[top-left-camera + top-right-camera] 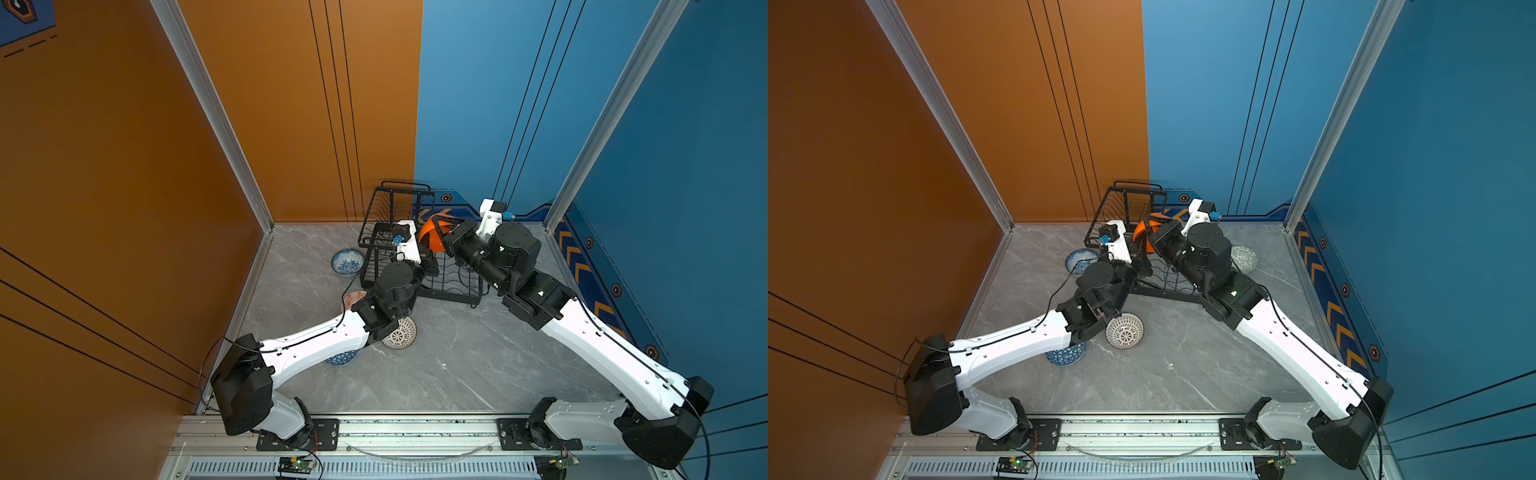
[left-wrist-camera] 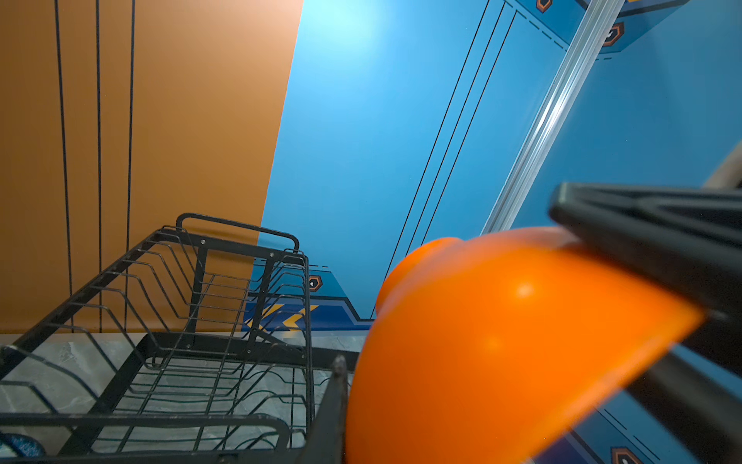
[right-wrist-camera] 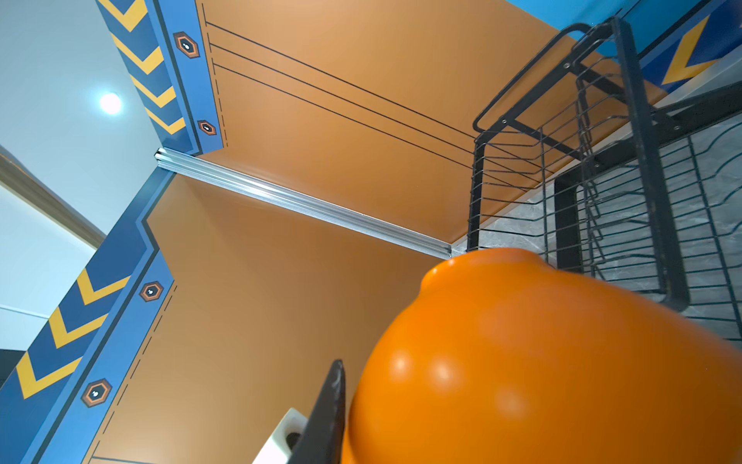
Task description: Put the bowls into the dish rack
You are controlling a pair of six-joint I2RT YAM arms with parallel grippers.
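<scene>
Both my grippers are holding the orange bowl (image 1: pixel 432 232) above the rack. Next, my left gripper opens and moves away before my right gripper lowers the bowl into the lower level (image 1: pixel 453 276) of the rack.
The plain glossy orange bowl (image 1: pixel 432 237) (image 1: pixel 1144 232) hangs tilted over the black wire dish rack (image 1: pixel 390 208) (image 1: pixel 1125 203), held from both sides. My left gripper (image 1: pixel 429 252) (image 1: pixel 1139 252) is shut on its near rim. In the left wrist view one finger (image 2: pixel 337 401) presses the bowl's outer wall (image 2: pixel 502 341). My right gripper (image 1: pixel 446 243) (image 1: pixel 1152 239) is shut on the opposite rim, and its finger (image 3: pixel 333 401) lies against the bowl (image 3: pixel 542 361). The inner fingers are hidden by the bowl.
On the grey floor sit a blue-white floral bowl (image 1: pixel 348 261), a white dotted bowl (image 1: pixel 400 333), a blue triangle-patterned bowl (image 1: pixel 343 359) and an orange-white patterned bowl (image 1: pixel 353 298), the last two partly under my left arm. A pale green bowl (image 1: pixel 1245 257) lies behind my right arm.
</scene>
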